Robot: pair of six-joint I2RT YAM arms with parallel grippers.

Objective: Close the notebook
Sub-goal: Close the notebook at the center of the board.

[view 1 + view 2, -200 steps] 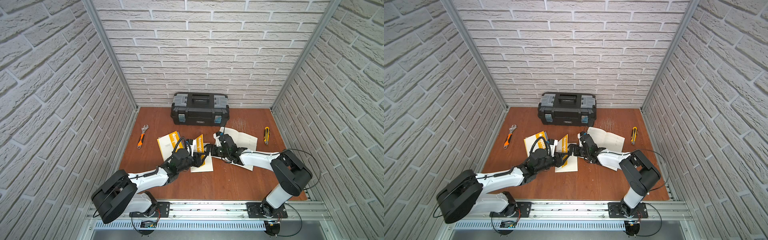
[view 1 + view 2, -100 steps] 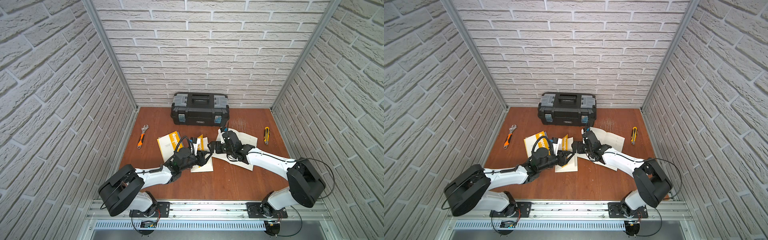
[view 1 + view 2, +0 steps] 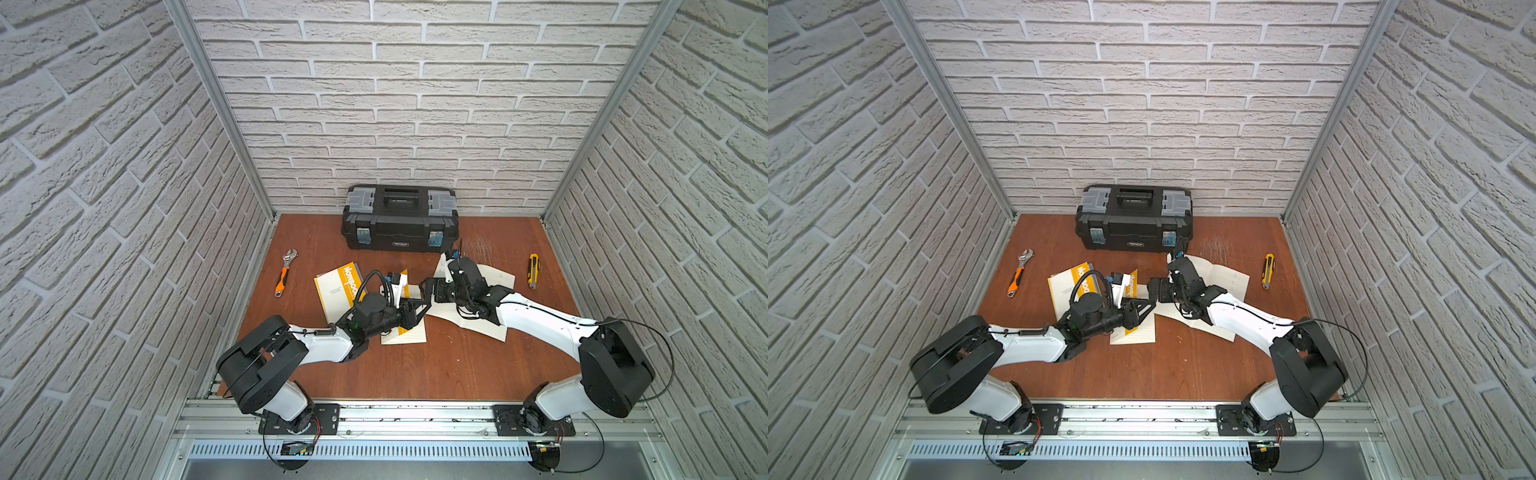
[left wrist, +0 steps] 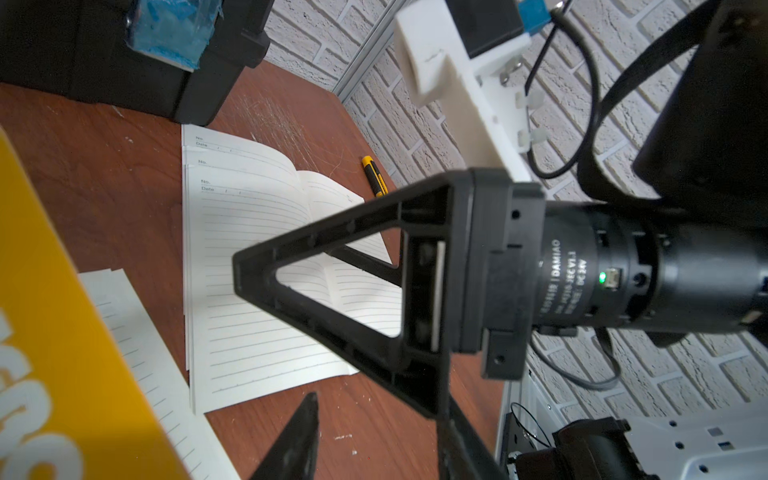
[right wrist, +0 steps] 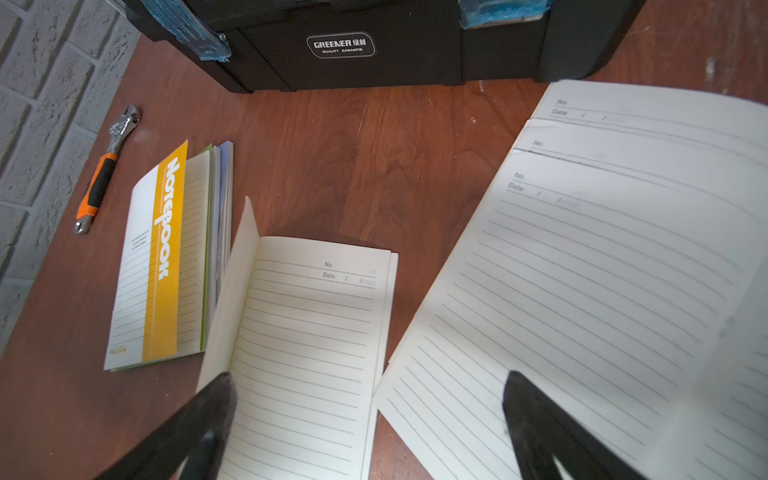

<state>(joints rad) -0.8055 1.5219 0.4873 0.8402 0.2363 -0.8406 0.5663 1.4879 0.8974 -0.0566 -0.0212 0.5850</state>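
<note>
The yellow cover (image 3: 404, 280) is at a slant above the lined pages, so the robot's left gripper should first push it flat, then move back toward the spine while the right gripper holds the cover down.
An open notebook (image 3: 409, 334) lies mid-table on its lined pages (image 5: 311, 332), and its yellow cover (image 3: 402, 276) stands up nearly vertical. In the left wrist view that cover (image 4: 41, 311) rises beside my jaws, not between them. My left gripper (image 3: 422, 309) is open just right of the cover, with bare table between its fingers (image 4: 299, 440). My right gripper (image 3: 428, 289) is open too. It hovers over the gap between this notebook and a second open notebook (image 5: 602, 270), its fingertips (image 5: 199, 424) holding nothing. Both gripper tips nearly meet.
A closed yellow-striped notebook (image 3: 336, 286) lies left of the raised cover. An orange-handled wrench (image 3: 284, 272) sits further left. A black toolbox (image 3: 399, 220) stands against the back wall. A yellow utility knife (image 3: 532, 271) lies at the right.
My left gripper has crept rightward past the raised cover. The right arm's elbow has swung out to the right and its gripper has drawn slightly back. The cover still stands up.
</note>
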